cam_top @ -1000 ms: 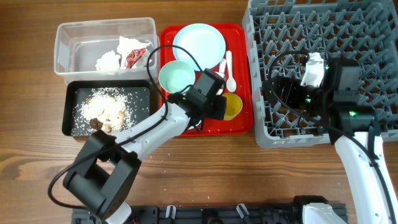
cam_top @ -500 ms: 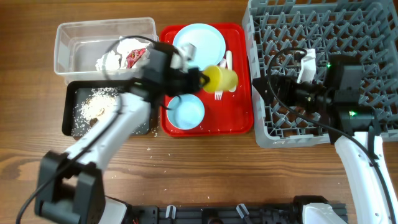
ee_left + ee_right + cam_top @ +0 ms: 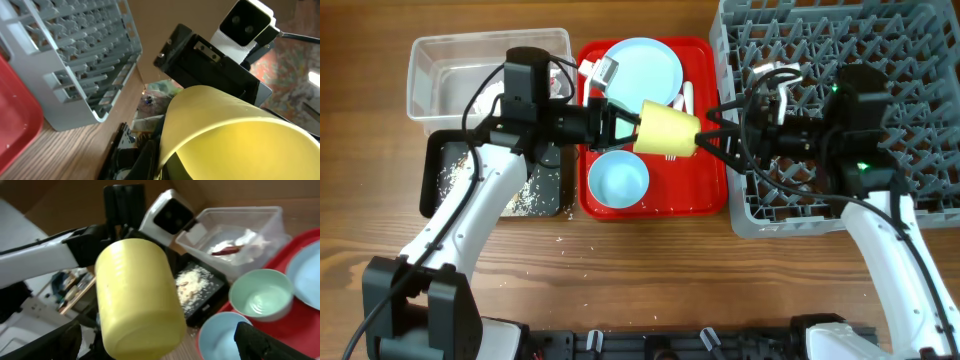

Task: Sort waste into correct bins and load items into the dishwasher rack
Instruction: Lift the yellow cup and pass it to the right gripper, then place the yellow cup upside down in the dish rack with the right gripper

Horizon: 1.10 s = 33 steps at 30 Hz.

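Next, I take the cup by its base [image 3: 693,135] with my right gripper to put it rim-down in the rack, as my left gripper holds the yellow cup's rim [image 3: 642,127].
The small yellow cup [image 3: 668,130] hangs on its side above the red serving tray [image 3: 650,205], its base toward the rack. My left gripper [image 3: 628,126] is shut on its rim; the cup fills the lower right of the left wrist view [image 3: 235,135]. My right gripper [image 3: 712,132] is open, fingers on either side of the cup's base [image 3: 137,297], apart from it. The pale blue plate [image 3: 640,68], a blue bowl [image 3: 619,180] and white cutlery [image 3: 685,97] lie on the tray. The pale green bowl [image 3: 260,297] shows in the right wrist view. The grey rack [image 3: 880,60] stands at right.
The clear tub [image 3: 450,75] at back left holds white tissue [image 3: 222,245] and the red-and-white wrapper [image 3: 234,250]. The black tray [image 3: 445,175] in front of it holds food scraps and white crumbs [image 3: 192,280]. A few crumbs lie on the wood near the red tray.
My left gripper has lifted the yellow cup off the tray, mostly straight up. My right gripper has moved left out of the rack and opened around the cup's base.
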Tool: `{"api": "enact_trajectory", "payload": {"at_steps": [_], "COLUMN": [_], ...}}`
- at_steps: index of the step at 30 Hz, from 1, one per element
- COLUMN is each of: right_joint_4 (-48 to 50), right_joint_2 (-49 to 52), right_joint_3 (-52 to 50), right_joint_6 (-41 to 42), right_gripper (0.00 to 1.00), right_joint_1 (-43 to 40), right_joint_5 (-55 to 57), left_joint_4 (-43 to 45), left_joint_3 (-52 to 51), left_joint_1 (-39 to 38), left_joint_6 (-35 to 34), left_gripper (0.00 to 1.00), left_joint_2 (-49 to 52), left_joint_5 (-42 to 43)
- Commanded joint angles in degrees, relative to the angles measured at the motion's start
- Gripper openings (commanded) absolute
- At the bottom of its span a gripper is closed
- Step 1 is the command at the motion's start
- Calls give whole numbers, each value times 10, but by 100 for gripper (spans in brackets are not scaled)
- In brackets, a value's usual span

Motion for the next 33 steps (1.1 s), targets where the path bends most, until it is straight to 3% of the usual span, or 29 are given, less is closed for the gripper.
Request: {"api": "enact_trajectory", "payload": {"at_steps": [1,5,8,14,19,24,26,31,33], "right_joint_4": [18,21,43,47,47,47,47,47,39], "right_joint_2": [17,23,23,23,23,23,23,21,17], "right_joint_3": [9,9,9,9,9,9,9,9,9], "right_joint_6": [1,7,22,31,31,31,30,42,45], "right_gripper": [99,90,77,76,81,56,53,41,41], "right_joint_1": [22,44,57,74,80,80,80,64,44], "right_joint_5": [-47,-46,-45,-37,-37,-35,-33,-19,-19], "left_joint_4": [2,2,2,2,2,2,2,2,2], "left_joint_3": [4,4,4,4,4,4,4,4,4], "left_joint_1": [-4,-4,-4,-4,-4,-4,-4,-4,-4], "left_joint_6": [-2,-2,-2,-2,-2,-2,-1,-1,-1], "left_gripper": [4,4,4,4,4,4,6,23,23], "left_joint_2": [-6,-6,-6,-6,-6,-6,-6,-6,-6], "left_joint_5": [26,26,26,17,13,13,13,13,10]}}
